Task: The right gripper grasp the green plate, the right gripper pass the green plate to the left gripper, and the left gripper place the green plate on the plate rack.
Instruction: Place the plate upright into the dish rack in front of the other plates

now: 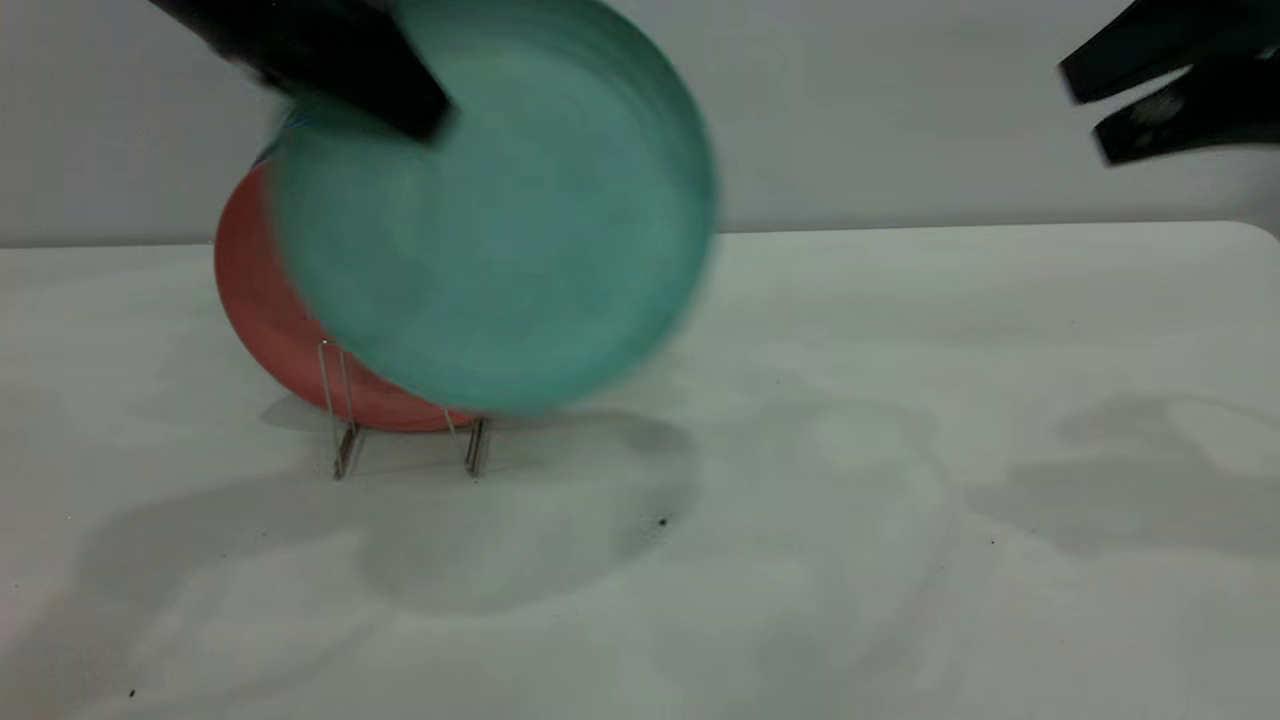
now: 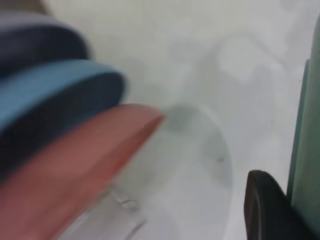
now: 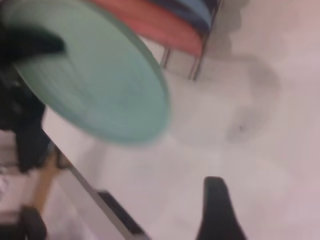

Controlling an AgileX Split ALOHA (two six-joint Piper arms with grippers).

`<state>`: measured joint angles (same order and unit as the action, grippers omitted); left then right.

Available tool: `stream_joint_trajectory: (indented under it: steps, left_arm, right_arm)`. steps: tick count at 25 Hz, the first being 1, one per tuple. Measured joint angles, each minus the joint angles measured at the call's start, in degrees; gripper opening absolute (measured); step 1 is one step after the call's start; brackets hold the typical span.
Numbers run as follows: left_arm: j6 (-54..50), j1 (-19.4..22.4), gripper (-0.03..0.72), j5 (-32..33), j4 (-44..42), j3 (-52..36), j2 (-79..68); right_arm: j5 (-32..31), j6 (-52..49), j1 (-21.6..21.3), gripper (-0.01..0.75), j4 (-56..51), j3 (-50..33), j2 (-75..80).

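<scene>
The green plate is hanging crooked past the side of the plate rack. My left gripper needs to line it up parallel with the salmon-pink plate above the front slot before lowering it.
My left gripper is shut on the upper left rim of the green plate and holds it upright in the air, in front of and slightly above the plate rack. In the left wrist view one of its fingers presses against the green plate. The right wrist view shows the green plate and the rack from afar. My right gripper is open and empty, high at the far right, well apart from the plate. One of its fingers shows in the right wrist view.
A salmon-pink plate stands in the rack behind the green plate, with blue plates behind it. The white table stretches to the right. Its edge shows in the right wrist view.
</scene>
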<state>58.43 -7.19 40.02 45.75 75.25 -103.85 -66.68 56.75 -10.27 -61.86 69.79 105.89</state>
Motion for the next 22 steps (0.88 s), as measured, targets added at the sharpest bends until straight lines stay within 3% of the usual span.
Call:
stream_joint_trajectory:
  steps: [5,10,15,22]
  left_arm:
    - [15.1,7.2,0.126,2.3,-0.8,0.0,4.9]
    - [30.7,11.0,0.126,2.2,-1.0,0.0,5.5]
    - [47.1,11.2,0.126,-1.9,-1.0,0.0,5.5]
    - [61.4,10.1,0.126,-3.6,1.3,0.0,4.0]
  right_arm:
    - [-0.8,-8.0,2.2,0.454,9.9,-1.7,-10.4]
    - [-1.5,-11.9,4.1,0.447,13.5,-10.9,-23.2]
    - [-2.0,-15.6,4.6,0.446,18.2,-21.9,-37.2]
    - [-1.1,-22.1,4.6,0.446,25.7,-31.5,-53.9]
